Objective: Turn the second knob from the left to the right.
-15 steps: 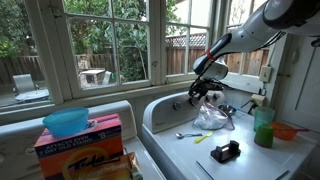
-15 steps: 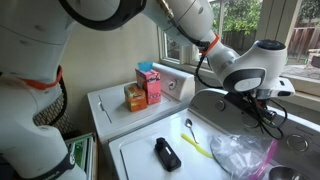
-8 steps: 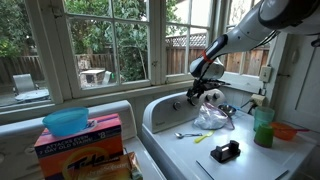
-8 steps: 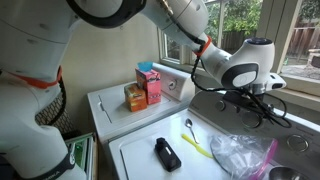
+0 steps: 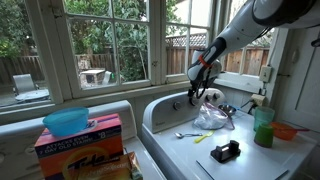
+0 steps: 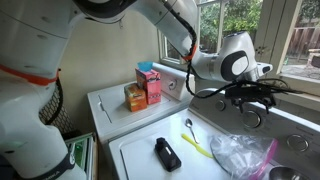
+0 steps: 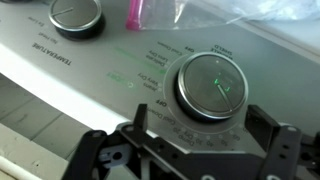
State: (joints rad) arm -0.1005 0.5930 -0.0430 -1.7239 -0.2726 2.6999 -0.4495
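The gripper's open fingers are on either side of only the knob's near rim point(image 7: 206, 120), so the robot should move over until they straddle the knob's middle point(image 7: 212, 84) before closing and turning it.
In the wrist view, which stands upside down, the second knob from the left point(image 7: 212, 87) is a round grey dial with a green-lit pointer on the silver-grey control panel point(image 7: 60, 75). My gripper point(image 7: 199, 117) is open just in front of it. One finger point(image 7: 140, 116) stands off each side of the dial's near rim, and neither touches it. In both exterior views the gripper point(image 5: 197, 93) point(image 6: 250, 95) hovers at the raised panel of the far washer, and in the second the knob shows below the open fingers. A smaller knob point(image 7: 76, 14) marked temperature sits further along the panel.
On the washer lid lie a clear plastic bag point(image 5: 213, 117), a spoon point(image 6: 188, 127), a yellow stick point(image 5: 204, 138) and a black object point(image 6: 168, 154). A green cup point(image 5: 264, 128) stands at the far side. A detergent box point(image 5: 80, 145) with a blue bowl point(image 5: 66, 121) stands on the neighbouring machine.
The gripper has opened wide, and the arm has moved left along the control panel, closing in on the dial.
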